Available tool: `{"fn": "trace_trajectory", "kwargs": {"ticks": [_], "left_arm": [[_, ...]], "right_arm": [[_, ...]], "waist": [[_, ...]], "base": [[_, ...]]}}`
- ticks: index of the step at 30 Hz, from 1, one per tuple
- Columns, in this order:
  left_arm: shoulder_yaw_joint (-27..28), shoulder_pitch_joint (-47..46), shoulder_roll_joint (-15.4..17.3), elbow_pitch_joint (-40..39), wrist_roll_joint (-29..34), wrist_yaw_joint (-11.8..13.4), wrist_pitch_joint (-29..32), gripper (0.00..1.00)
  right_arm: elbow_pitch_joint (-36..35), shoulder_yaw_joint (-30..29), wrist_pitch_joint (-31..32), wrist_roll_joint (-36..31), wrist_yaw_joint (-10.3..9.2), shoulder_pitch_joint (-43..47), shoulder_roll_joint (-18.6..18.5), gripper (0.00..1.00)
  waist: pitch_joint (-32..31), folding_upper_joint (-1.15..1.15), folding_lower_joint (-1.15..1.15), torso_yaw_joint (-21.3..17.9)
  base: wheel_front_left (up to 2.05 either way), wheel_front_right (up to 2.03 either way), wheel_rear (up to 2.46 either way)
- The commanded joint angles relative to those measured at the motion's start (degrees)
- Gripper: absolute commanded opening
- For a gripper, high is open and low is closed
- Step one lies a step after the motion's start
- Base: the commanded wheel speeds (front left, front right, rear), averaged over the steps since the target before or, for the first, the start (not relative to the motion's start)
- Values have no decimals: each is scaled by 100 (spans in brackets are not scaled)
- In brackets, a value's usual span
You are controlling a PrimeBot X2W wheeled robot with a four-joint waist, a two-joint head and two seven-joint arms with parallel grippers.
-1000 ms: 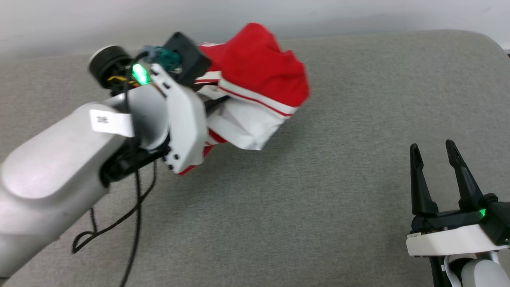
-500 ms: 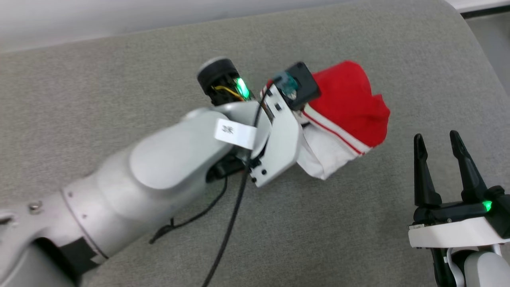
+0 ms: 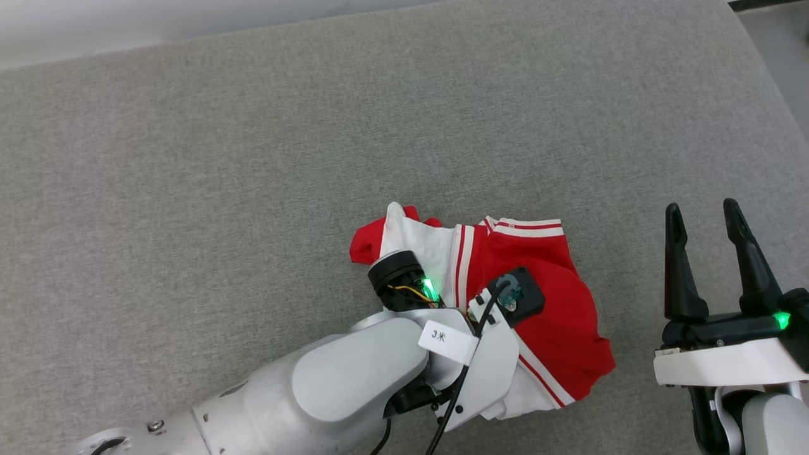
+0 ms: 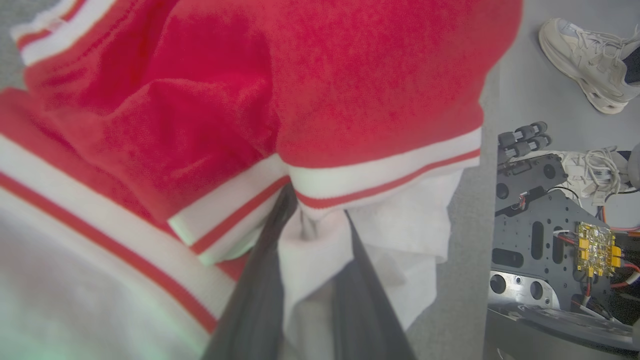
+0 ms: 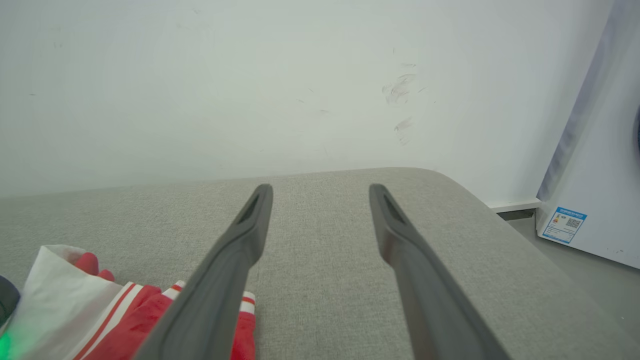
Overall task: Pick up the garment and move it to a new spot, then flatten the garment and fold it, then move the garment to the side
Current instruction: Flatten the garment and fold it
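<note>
I expect the bunched garment (image 3: 567, 315) to spread and open at the neck when I pull the white sleeve, because striped trim (image 3: 527, 227) lies doubled together at the garment's top edge.
The garment (image 3: 556, 297), red with white sleeves and red-and-white striped trim, lies bunched on the grey padded surface (image 3: 253, 189) near the front middle. My left forearm and wrist (image 3: 379, 379) lie over it and hide the fingers in the head view. In the left wrist view my left gripper (image 4: 312, 212) is shut on a fold of the garment's (image 4: 320, 75) white cloth just below a striped band. My right gripper (image 3: 705, 218) stands open to the right of the garment, nothing between its fingers. The right wrist view shows the right gripper (image 5: 321, 192) with the garment (image 5: 125, 310) at lower left.
A white wall (image 5: 300, 75) rises behind the surface, whose rounded right edge (image 5: 480, 200) drops to the floor. A white appliance (image 5: 600, 175) stands beyond that edge. The left wrist view shows a person's pale shoes (image 4: 585, 65) and the robot's dark base (image 4: 540, 225) on the floor.
The head camera has shifted. My left arm has brought the garment from high at the far side down to the near middle, where it now rests. The right gripper is unchanged.
</note>
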Motion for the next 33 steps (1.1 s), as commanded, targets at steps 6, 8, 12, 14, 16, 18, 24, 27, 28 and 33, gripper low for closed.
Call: {"fn": "trace_trajectory", "kwargs": {"ticks": [6,8,12,14,16,18,24,27,28,33], "left_arm": [[-42,-167,-93,90,242,-9,-694,100],[-35,-290,-127,103,144,-9,-1241,100],[217,-408,-181,227,9,-9,-2335,100],[457,-377,-167,271,9,109,-2816,100],[644,-307,-76,288,77,299,-3211,100],[843,-169,32,272,107,547,-3574,100],[1528,380,600,109,196,1470,-4586,100],[1931,829,860,-43,280,1986,-4791,100],[2064,986,954,-115,349,2136,-4805,100],[3189,2078,1277,-860,856,2871,-4836,100]], "right_arm": [[16,-26,-13,-87,-4,47,10,100],[23,-56,-13,-122,-4,106,10,100],[12,-144,-13,-202,-4,232,10,100],[-5,-160,-13,-241,-4,308,10,100],[-6,-188,-13,-269,-5,368,8,100],[-13,-193,-13,-279,-4,424,9,100],[-24,-239,-13,-308,-5,597,10,100],[-17,-260,-13,-335,-4,634,9,100],[-18,-268,-13,-339,-4,655,10,100],[2,-300,-13,-366,-4,726,9,100]], "waist": [[-172,0,0,157],[-282,0,0,225],[-535,0,0,411],[-661,0,0,506],[-776,0,0,601],[-887,0,0,697],[-1120,0,0,957],[-1194,0,0,1062],[-1215,0,0,1093],[-1327,0,0,1210]], "base": [[0,0,0],[0,0,0],[0,0,0],[0,0,0],[0,0,0],[0,0,0],[0,0,0],[0,0,0],[0,0,0],[0,0,0]]}}
